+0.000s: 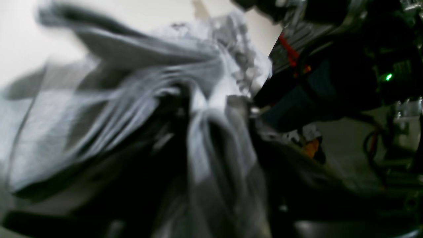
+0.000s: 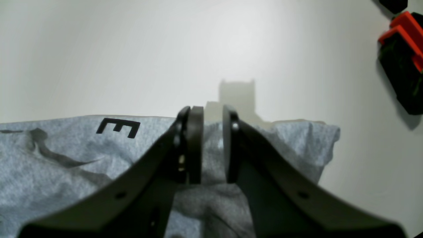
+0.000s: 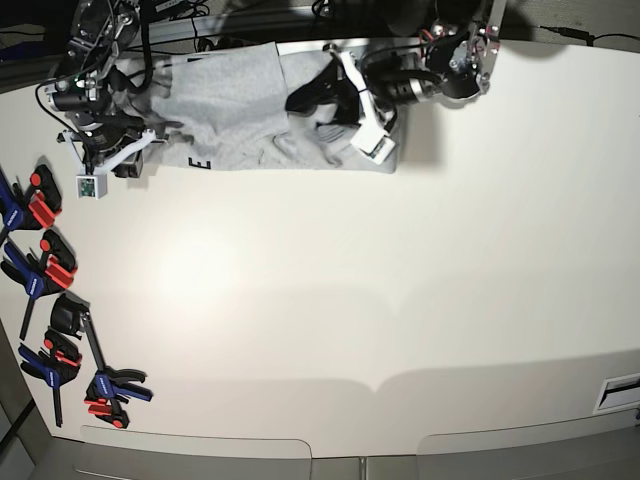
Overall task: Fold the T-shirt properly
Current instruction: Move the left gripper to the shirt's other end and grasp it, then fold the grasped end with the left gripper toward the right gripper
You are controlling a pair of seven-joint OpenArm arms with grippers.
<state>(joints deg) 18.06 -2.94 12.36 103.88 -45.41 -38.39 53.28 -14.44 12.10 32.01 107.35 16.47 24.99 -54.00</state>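
My left gripper grips a bunched fold of the T-shirt (image 3: 334,136). Next, I lay it down toward the far side and smooth the T-shirt's crumpled front part (image 3: 308,155) before folding.
The light grey T-shirt (image 3: 230,100) lies crumpled at the far edge of the white table, with a black letter E (image 3: 200,161) showing near its front edge. My left gripper (image 3: 306,100) is over the shirt's right part. In the blurred left wrist view it (image 1: 195,102) is shut on a bunched, lifted fold of the shirt (image 1: 99,109). My right gripper (image 3: 150,135) is at the shirt's left edge. In the right wrist view its jaws (image 2: 211,142) are nearly together, with the shirt's edge (image 2: 290,142) below them, and the letter E (image 2: 118,127) is just to their left.
Several blue, red and black clamps (image 3: 45,270) lie along the table's left edge. One red and black clamp (image 2: 403,56) shows at the right of the right wrist view. White tabletop (image 3: 350,300) stretches in front of the shirt.
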